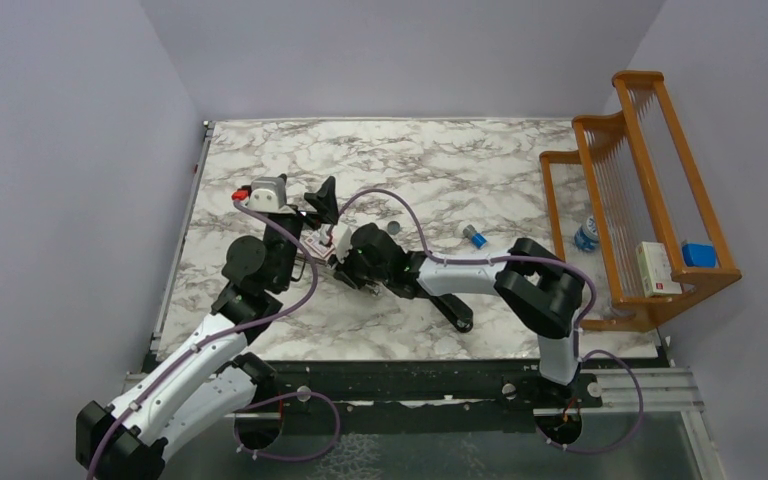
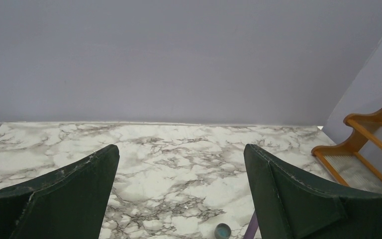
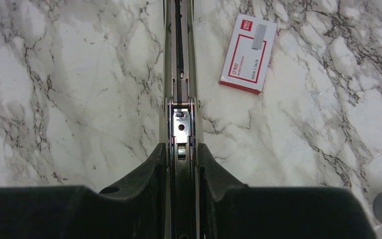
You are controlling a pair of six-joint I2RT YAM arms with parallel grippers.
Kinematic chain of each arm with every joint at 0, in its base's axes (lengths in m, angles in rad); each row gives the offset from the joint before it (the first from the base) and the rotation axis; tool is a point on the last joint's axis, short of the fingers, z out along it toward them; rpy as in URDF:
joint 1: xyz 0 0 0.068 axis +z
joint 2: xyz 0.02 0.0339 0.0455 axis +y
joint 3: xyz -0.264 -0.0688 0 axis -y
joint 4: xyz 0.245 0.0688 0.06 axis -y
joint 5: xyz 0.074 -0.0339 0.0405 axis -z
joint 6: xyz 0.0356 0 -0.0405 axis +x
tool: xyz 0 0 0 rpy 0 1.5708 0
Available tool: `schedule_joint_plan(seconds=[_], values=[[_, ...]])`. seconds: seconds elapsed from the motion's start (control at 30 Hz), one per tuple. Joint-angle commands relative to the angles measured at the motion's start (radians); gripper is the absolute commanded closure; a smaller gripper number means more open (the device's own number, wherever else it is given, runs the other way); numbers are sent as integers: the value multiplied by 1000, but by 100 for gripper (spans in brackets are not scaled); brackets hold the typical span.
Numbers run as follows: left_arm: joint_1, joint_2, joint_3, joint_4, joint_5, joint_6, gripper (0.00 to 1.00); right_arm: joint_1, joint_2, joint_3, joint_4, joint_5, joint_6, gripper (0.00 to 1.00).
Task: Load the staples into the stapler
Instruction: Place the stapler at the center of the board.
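The stapler's channel (image 3: 179, 64) is facing up and is clear of the staple box, so my right gripper should keep putting the stapler down until it lies flat on marble (image 1: 375, 292), then let go.
The stapler (image 3: 180, 74) lies open on the marble table, its long metal channel running straight ahead of my right gripper (image 3: 181, 149). That gripper is shut on the stapler's sides near the hinge. In the top view the right gripper (image 1: 345, 262) sits at the table's middle left and covers most of the stapler. A white-and-red staple box (image 3: 248, 54) lies flat just right of the channel. No loose staples show. My left gripper (image 2: 180, 147) hangs open above the table with nothing between its fingers, and in the top view the left gripper (image 1: 322, 198) is just behind the right one.
A small dark round disc (image 1: 393, 228) and a blue-and-white cylinder (image 1: 475, 237) lie right of the grippers. A wooden rack (image 1: 640, 200) at the right edge holds a white-and-red box (image 1: 657, 268) and a blue block (image 1: 698, 254). A black elongated piece (image 1: 455, 312) lies under the right forearm.
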Motion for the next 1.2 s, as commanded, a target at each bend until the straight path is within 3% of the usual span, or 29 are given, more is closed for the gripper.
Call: schedule_joint_plan(seconds=[0.0, 0.47, 0.77, 0.97, 1.17], values=[[2, 10, 42, 4, 28, -5, 1, 7, 18, -1, 144, 102, -32, 98], [2, 35, 49, 3, 43, -22, 1, 22, 53, -21, 100, 7, -44, 91], [2, 65, 57, 4, 42, -33, 1, 22, 23, -37, 95, 14, -29, 50], [2, 87, 65, 4, 43, -44, 1, 21, -117, -52, 34, 40, 21, 45], [2, 127, 65, 6, 61, -63, 1, 19, -358, -229, -65, 201, 114, 44]])
